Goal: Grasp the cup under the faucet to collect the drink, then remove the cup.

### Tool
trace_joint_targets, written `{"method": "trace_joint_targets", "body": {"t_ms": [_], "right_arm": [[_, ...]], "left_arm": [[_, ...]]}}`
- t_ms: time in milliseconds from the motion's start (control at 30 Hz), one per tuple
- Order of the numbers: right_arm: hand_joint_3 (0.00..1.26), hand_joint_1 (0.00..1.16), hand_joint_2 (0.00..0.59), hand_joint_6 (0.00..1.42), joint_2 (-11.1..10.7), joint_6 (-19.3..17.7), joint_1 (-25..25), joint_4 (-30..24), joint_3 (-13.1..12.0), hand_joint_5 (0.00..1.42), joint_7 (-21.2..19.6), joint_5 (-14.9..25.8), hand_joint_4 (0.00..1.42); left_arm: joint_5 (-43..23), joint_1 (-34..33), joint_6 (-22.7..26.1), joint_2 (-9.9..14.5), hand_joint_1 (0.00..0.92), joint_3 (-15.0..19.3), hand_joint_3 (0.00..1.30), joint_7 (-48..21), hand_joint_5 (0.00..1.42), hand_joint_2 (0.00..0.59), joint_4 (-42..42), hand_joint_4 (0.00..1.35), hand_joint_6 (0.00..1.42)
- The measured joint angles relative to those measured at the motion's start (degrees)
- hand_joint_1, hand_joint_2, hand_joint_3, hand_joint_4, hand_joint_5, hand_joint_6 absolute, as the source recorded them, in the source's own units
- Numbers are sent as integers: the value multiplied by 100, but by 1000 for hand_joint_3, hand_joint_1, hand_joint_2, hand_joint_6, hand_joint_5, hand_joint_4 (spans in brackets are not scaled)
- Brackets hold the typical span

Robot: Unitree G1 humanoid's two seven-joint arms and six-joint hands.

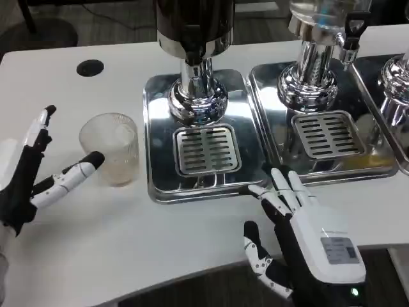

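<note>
The dispenser's tank [194, 14] looks dark brown next to its clear neighbour, so I expect a dark brown drink to pour into the cup once I open the faucet [193, 41].
A clear ribbed glass cup [110, 148] stands upright on the white table, left of the steel drip tray [158, 135] under the left dispenser [195, 61]. My left hand [38, 171] is open beside the cup on its left, fingers spread; one fingertip lies close to the cup's lower left side, and I cannot tell if it touches. My right hand [300, 233] hovers open, back up, at the table's front edge, its fingertips above the front rim between the two trays. The dispenser's faucet is visible from here.
A second dispenser [316, 57] stands on its own drip tray [377, 157] to the right, with a third one [397, 89] at the right edge. A slotted grate [206, 149] sits in the left tray. A black round hole [89, 67] lies at the back left.
</note>
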Motion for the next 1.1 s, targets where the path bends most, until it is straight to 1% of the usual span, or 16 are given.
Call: {"method": "trace_joint_targets", "body": {"t_ms": [233,333,367,500,667,733,867,1100], "right_arm": [[295,513,551,135,-20,-6,-75,3,14,0,19,60,53],[298,513,551,138,-43,-12,-88,3,21,0,29,80,54],[299,514,551,139,-54,-17,-91,2,20,0,30,96,54],[303,515,551,153,-61,-23,-110,5,20,0,32,138,54],[316,516,551,167,-48,-27,-134,39,39,0,28,139,64],[317,516,551,169,-42,-29,-136,61,49,0,27,141,64],[321,517,550,171,-19,-30,-139,110,64,0,24,141,64],[325,524,543,173,22,-30,-149,159,78,3,22,141,64]], "left_arm": [[-1,-448,160,4,106,-229,0,-69,175,68,410,0,287],[-15,-694,231,3,116,-311,0,-214,184,60,697,0,290],[-11,-867,298,3,117,-408,0,-267,185,60,898,0,290],[20,-1231,356,5,119,-613,0,-344,185,60,1326,0,292],[37,-1623,353,11,122,-903,0,-449,181,43,1695,0,286],[37,-1706,334,12,123,-960,0,-457,181,41,1791,0,284],[35,-1801,207,64,98,-1072,0,-454,180,27,1943,0,272],[28,-1858,28,117,94,-1146,0,-444,172,29,2110,0,263]]}}
